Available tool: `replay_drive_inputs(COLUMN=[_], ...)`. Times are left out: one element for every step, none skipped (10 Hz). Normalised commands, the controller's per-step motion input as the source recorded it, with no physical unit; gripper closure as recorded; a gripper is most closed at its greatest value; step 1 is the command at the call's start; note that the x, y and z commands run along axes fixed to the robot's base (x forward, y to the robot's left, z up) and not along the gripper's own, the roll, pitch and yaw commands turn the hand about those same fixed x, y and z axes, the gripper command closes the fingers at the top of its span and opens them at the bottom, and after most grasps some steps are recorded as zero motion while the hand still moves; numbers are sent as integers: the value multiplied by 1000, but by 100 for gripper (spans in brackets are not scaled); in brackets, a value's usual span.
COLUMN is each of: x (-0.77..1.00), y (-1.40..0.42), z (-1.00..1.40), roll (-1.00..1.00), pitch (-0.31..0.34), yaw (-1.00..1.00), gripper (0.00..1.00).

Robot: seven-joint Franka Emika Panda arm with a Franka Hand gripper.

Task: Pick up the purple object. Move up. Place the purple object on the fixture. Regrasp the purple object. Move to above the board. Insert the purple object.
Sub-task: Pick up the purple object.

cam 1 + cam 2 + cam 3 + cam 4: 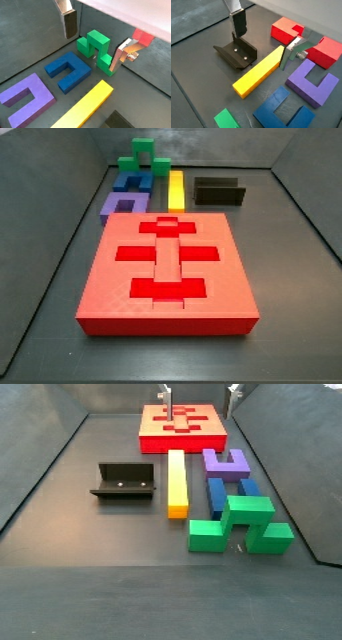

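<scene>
The dark fixture has a sloping side (pixel 218 190) above its ledge. The purple object (pixel 126 203) will stay propped with its legs up when I put it there.
The purple object (pixel 227 464) is a U-shaped block lying flat on the floor between the board (pixel 183 426) and the blue block; it also shows in both wrist views (pixel 27 97) (pixel 312 82) and in a side view (pixel 124 204). The fixture (pixel 124 481) stands apart from it beyond the yellow bar, and shows too in a side view (pixel 219 191) and a wrist view (pixel 236 54). The red board (pixel 167 263) has cross and bar recesses. My gripper (pixel 95 42) (pixel 264 40) is open and empty, high above the floor; its fingertips (pixel 167 396) show at the picture's edge.
A yellow bar (pixel 178 482) (pixel 261 70) lies between the fixture and the row of blocks. A blue U-shaped block (pixel 225 489) (pixel 67 71) lies next to the purple object. A green block (pixel 241 524) (pixel 97 50) stands past the blue one. Grey walls surround the floor.
</scene>
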Motion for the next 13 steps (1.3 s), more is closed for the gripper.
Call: replay_drive_inputs(x=[0, 0, 0, -177, 34, -86, -6, 0, -169, -369, -371, -466, -509], y=[0, -74, 0, -537, -1000, -1000, -1000, -1000, -1000, -1000, -906, -843, -740], z=[-111, 0, 0, -180, -477, -603, -663, -654, -671, -689, -634, -597, -526], roll=[-54, 0, -6, 0, 0, 0, 20, 30, 57, 47, 41, 0, 0], pitch=[0, 0, 0, -143, -57, -177, -166, -133, -31, -26, -43, -94, -201], yaw=[0, 0, 0, 0, 0, 0, 0, 109, 31, 0, 106, 71, 83], gripper=[0, 0, 0, 0, 0, 0, 0, 0, 0, 0, 0, 0, 0])
